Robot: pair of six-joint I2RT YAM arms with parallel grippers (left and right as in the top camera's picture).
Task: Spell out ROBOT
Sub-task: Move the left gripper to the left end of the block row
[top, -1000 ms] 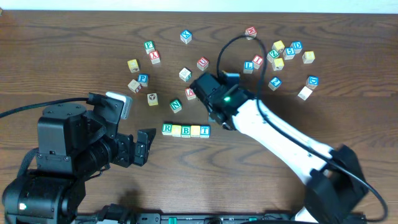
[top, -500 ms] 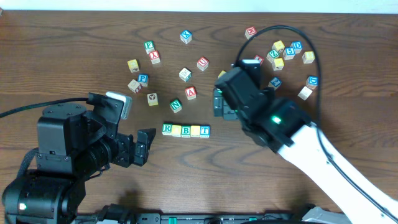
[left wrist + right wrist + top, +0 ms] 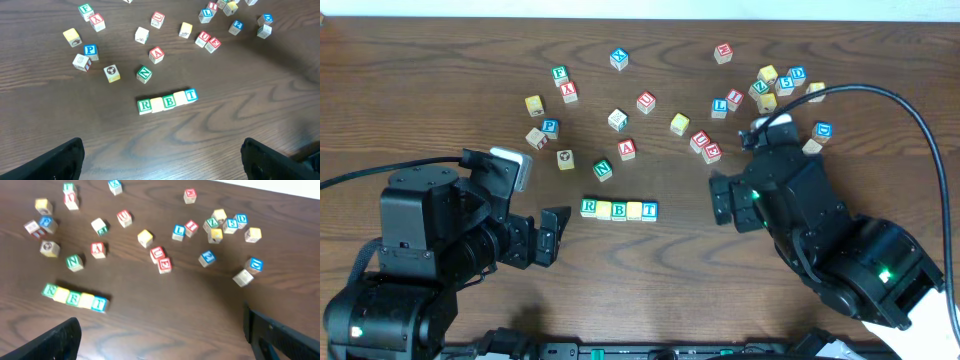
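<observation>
The green R [image 3: 588, 209] is slightly behind the rest of the row, so the robot's left gripper should close and gently push the R's back edge [image 3: 588, 200] into line.
A row of five blocks lies mid-table: green R [image 3: 588, 207], a yellow block [image 3: 604, 209], green B [image 3: 619, 210], a second yellow block [image 3: 634, 210], blue T [image 3: 649, 210]. The row also shows in the left wrist view [image 3: 169, 101] and the right wrist view [image 3: 74, 297]. My left gripper [image 3: 548, 235] is open and empty, left of and in front of the row; its fingers frame bare wood [image 3: 160, 160]. My right gripper [image 3: 725, 200] is open and empty, to the right of the T; its fingers also frame bare wood [image 3: 162, 337].
Loose letter blocks lie behind the row: green N [image 3: 603, 170], red A [image 3: 627, 149], red U [image 3: 646, 101], a yellow block [image 3: 680, 124], two red blocks [image 3: 706, 147]. A cluster of several blocks [image 3: 775, 82] sits far right, several more far left [image 3: 550, 127].
My right arm has pulled back from beside the row toward the front right, uncovering the yellow block and two red blocks. The left arm and the row have not moved.
</observation>
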